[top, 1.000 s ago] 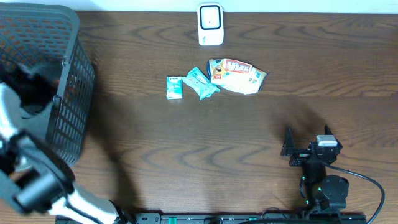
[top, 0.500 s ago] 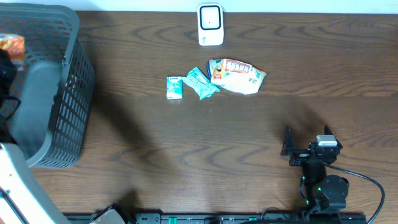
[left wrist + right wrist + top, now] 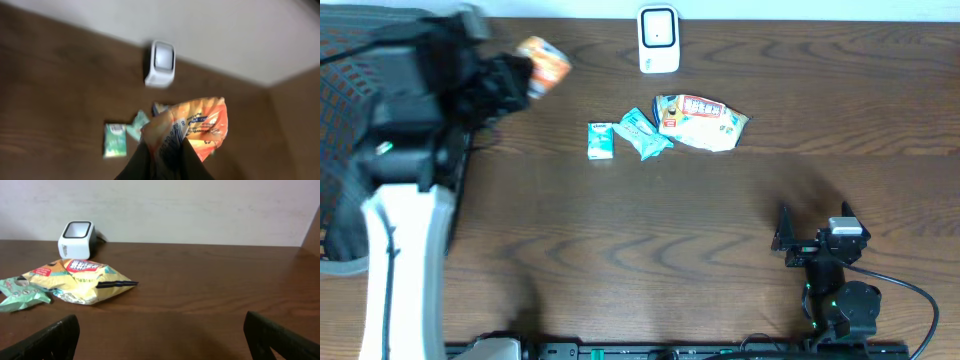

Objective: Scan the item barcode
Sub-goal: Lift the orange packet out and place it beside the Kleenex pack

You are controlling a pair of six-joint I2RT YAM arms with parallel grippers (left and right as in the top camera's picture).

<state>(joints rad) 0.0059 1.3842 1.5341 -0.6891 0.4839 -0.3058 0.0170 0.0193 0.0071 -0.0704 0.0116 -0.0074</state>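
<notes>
The teal packet has clear space (image 3: 622, 162) in front of it, so my left gripper should keep carrying the orange packet there and let it go beside the green-white packet (image 3: 601, 142).
My left gripper (image 3: 520, 72) is shut on a crinkled orange snack packet (image 3: 544, 60), held in the air just right of the basket and left of the scanner. In the left wrist view the gripper (image 3: 166, 159) pinches the packet (image 3: 197, 122) by its lower edge, with printed text facing the camera. The white scanner (image 3: 659, 40) stands at the table's back edge, also seen below the wrist camera (image 3: 160, 62). My right gripper (image 3: 813, 222) rests open at the front right, nothing between its fingers (image 3: 52, 340).
A dark mesh basket (image 3: 335, 150) stands at the far left, mostly hidden by my left arm. A yellow chip bag (image 3: 700, 122), a teal packet (image 3: 642, 134) and a small green-white packet (image 3: 601, 140) lie in front of the scanner.
The left arm has lifted out of the basket with the orange packet and swung right toward the scanner. The right arm has not moved.
</notes>
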